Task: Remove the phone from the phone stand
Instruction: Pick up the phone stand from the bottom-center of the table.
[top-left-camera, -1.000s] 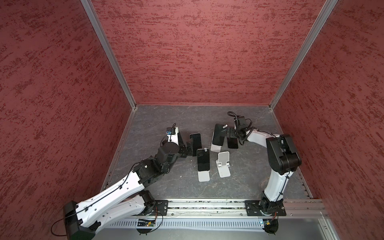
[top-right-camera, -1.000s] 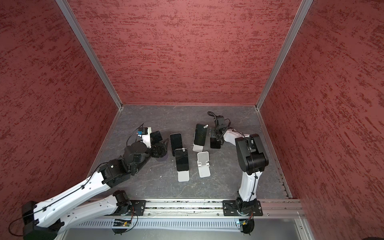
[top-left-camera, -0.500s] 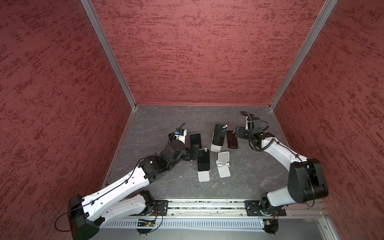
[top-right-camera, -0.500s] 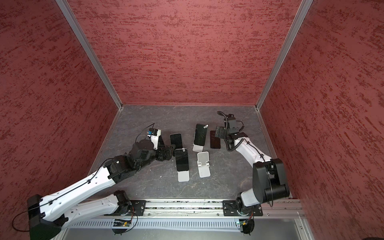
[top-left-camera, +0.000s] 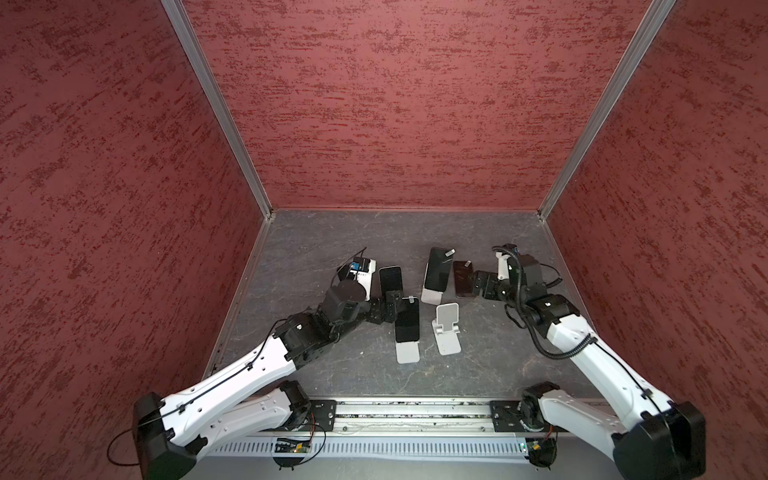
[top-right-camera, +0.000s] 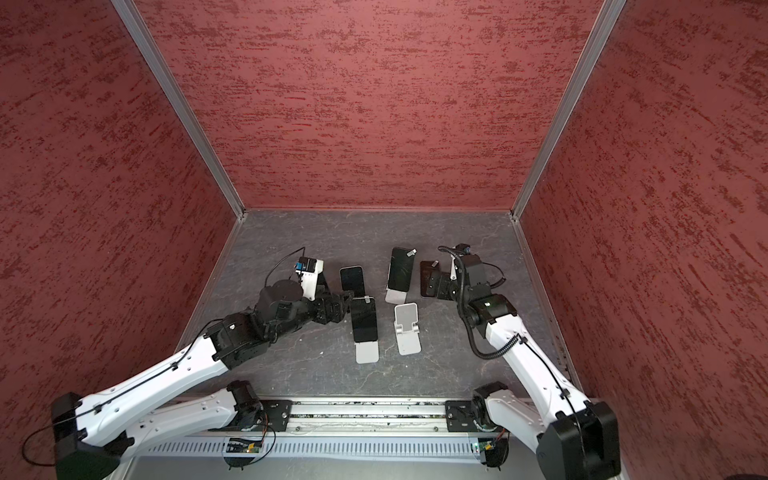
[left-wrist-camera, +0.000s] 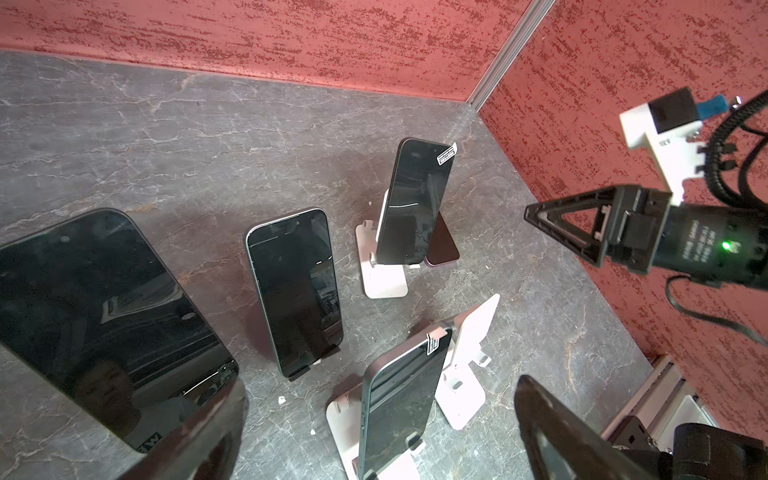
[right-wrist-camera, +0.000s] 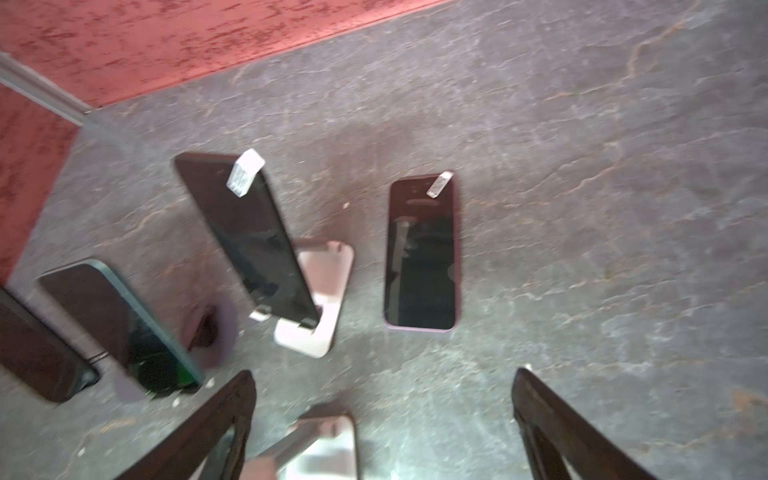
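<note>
My right gripper is on its way to the empty white stand's backrest (top-left-camera: 447, 314), which is upright and clear of the near phone. It should keep going toward the backrest (top-right-camera: 406, 314) and close around the backrest's edges.
A dark phone (top-left-camera: 407, 322) leans on a white phone stand (top-left-camera: 407, 353) near the floor's middle. My left gripper (top-left-camera: 392, 309) is open just left of its top edge. In the left wrist view this phone (left-wrist-camera: 399, 407) stands between the spread fingers (left-wrist-camera: 208, 432), apart from both. Farther back, a second phone (top-left-camera: 438, 270) rests on another white stand (top-left-camera: 432, 296). A maroon phone (top-left-camera: 463, 278) lies flat to its right. My right gripper (top-left-camera: 478, 282) is open and empty at that phone's right edge.
An empty white stand (top-left-camera: 446, 328) sits right of the near phone. Another phone (top-left-camera: 390, 279) stands propped up behind the left gripper, and one more large phone (left-wrist-camera: 95, 316) is close beside that arm. Red walls enclose the grey floor (top-left-camera: 353, 249) on three sides.
My left gripper has moved right, up to the near phone on its stand. My right gripper has drawn back a little from the maroon phone, which lies flat, and its arm has swung out right.
</note>
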